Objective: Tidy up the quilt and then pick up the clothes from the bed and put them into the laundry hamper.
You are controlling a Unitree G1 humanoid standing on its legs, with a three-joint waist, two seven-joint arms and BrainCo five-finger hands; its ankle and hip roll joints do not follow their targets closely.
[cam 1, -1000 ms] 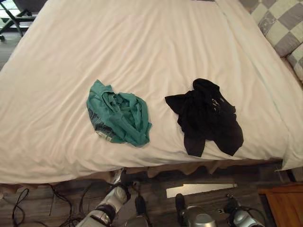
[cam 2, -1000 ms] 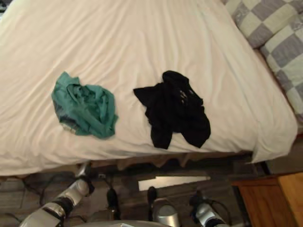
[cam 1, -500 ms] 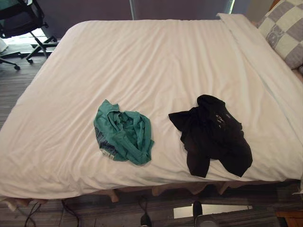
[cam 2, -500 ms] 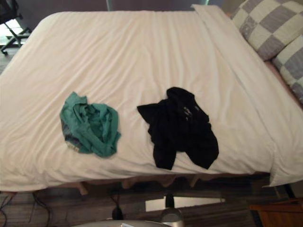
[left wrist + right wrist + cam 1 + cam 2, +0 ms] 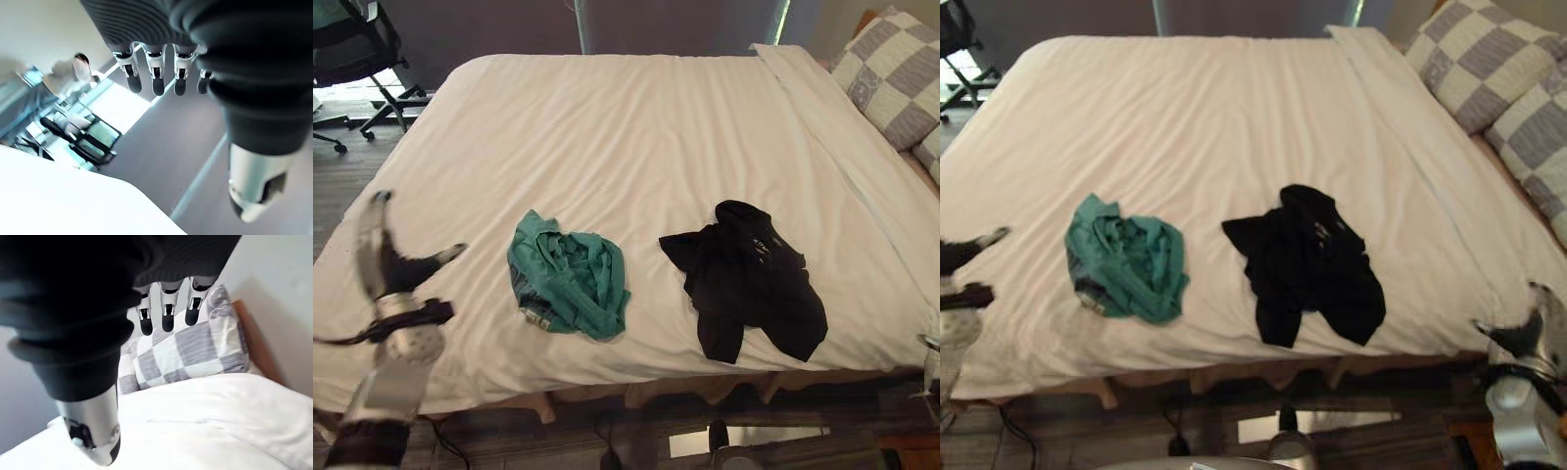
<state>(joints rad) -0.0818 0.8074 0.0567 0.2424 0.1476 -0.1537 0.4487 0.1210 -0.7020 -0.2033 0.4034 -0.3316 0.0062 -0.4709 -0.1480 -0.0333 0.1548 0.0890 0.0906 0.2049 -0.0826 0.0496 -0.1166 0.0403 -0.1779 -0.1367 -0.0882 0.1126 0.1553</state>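
Note:
Loose ends (image 5: pixel 720 338) spread out from the black garment (image 5: pixel 750 278), so I expect part of it to hang over the rim of the laundry hamper when I lower it in.
A white quilt (image 5: pixel 636 127) lies spread flat over the bed. On its near part rest a crumpled teal garment (image 5: pixel 570 274) at the left and a black garment (image 5: pixel 749 276) at the right. My left hand (image 5: pixel 391 269) is raised at the bed's near left edge, left of the teal garment, open with straight fingers (image 5: pixel 154 76) and holding nothing. My right hand (image 5: pixel 1526 338) is up at the bed's near right corner, right of the black garment, also open with straight fingers (image 5: pixel 167 316) and empty.
Grey-and-white checked pillows (image 5: pixel 1484 59) lie at the bed's far right. A black office chair (image 5: pixel 352 49) stands on the floor beyond the far left corner. A wooden headboard edge (image 5: pixel 257 345) shows behind the pillows.
Both hands have risen from below the bed edge into sight, the left at the near left, the right at the near right corner. The camera has tilted up, bringing the bed's far edge into view.

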